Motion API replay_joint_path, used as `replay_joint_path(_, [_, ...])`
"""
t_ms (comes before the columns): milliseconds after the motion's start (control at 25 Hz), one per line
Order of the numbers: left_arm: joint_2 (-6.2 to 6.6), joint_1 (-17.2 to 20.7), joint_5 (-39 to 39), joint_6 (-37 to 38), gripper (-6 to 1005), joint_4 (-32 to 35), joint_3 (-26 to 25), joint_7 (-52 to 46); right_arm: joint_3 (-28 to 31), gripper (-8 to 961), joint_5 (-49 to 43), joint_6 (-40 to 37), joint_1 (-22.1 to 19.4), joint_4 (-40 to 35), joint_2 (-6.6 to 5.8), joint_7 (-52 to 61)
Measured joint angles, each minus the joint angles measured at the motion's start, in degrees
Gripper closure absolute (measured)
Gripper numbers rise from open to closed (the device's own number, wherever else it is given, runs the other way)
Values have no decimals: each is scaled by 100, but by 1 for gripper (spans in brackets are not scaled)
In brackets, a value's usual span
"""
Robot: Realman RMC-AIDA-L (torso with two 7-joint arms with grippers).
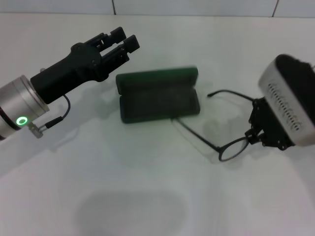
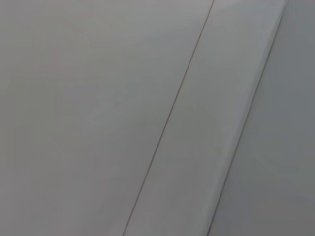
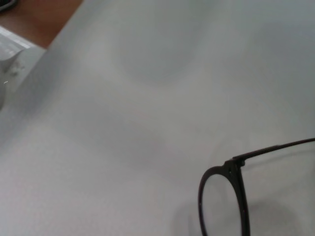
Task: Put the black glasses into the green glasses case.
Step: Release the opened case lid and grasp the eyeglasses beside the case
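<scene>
Next, my right gripper puts the glasses down clear of the case's front edge (image 1: 175, 118) and takes the glasses' bridge, because a temple arm of the glasses meets that edge.
The green glasses case (image 1: 159, 101) lies open at the middle of the white table, lid up at the back and nothing in its tray. The black glasses (image 1: 231, 149) are to its right, one temple arm reaching to the case's front edge and the other pointing left, toward the case. My right gripper (image 1: 256, 132) is shut on the front frame beside the visible lens. The right wrist view shows that lens and a temple arm (image 3: 231, 179) close up. My left gripper (image 1: 123, 39) hovers open and empty behind the case's left end.
The white table (image 1: 147, 196) extends around the case. In the right wrist view a table edge with brown floor (image 3: 44, 19) shows beyond it. The left wrist view shows only pale panels with seams (image 2: 172, 113).
</scene>
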Motion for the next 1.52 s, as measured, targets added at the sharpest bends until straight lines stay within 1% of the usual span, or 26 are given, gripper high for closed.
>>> replay_joint_path(200, [48,-37,81,166,466,14,13,-144,561,853,403,-1,-433,-274,3,-424])
replay_joint_path(440, [110,-103,235,516,466,49,20,-272,1167,854,1417,140,-1098,-323,26,-1258])
replay_joint_path(560, [123,-162,291,556,466,42,21,-302,1235,929,1706,273,-1315,-236,34,-1531])
replay_joint_path(680, [141,-217,303,557,466,2,21,-304,1245,928,1786,413,-1323,-125,39,-1447])
replay_joint_path(880, [162,-280,311,554,467,14,21,-402,1182,914,1733,489,-1126,-149,26,-369])
replay_joint_path(1000, [197,-280,313,554,467,5,20,-445,1094,899,1674,551,-1111,-152,27,-150])
replay_joint_path(1120, [202,-262,349,553,467,-8,14,-446,980,765,1670,636,-1137,-160,33,35])
replay_joint_path(1200, [199,-258,406,545,467,-10,-3,-446,898,675,1639,631,-1072,-170,19,276])
replay_joint_path(1400, [206,-267,454,521,467,-79,-17,-448,629,601,1089,581,-783,-124,11,952])
replay_joint_path(1520, [218,-279,456,517,467,-99,-16,-474,486,557,945,575,-693,-34,16,1131])
